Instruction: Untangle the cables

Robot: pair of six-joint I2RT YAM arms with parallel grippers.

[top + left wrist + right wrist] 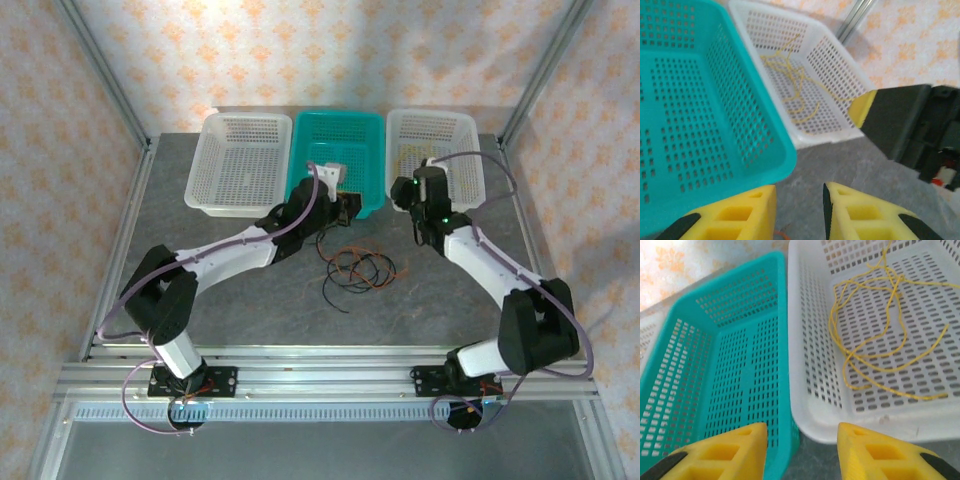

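The orange-brown cable's loose end sticks out clear of the black cable, so my right gripper should keep moving toward it until its open fingers are around that end.
An orange-brown cable and a black cable lie tangled together on the grey table, in front of the teal basket. The yellow cable lies loose in the right white basket, and it also shows in the left wrist view as the yellow cable. My left gripper hovers at the teal basket's front edge, just behind the tangle. The left gripper is open and nothing is between its fingers; a bit of orange cable shows below them. My right gripper is open and empty at the near corner of the right white basket.
A second white basket stands left of the teal one. The three baskets line the back of the table, and metal frame posts stand at the sides. My two grippers are close together, and the right gripper's finger shows in the left wrist view.
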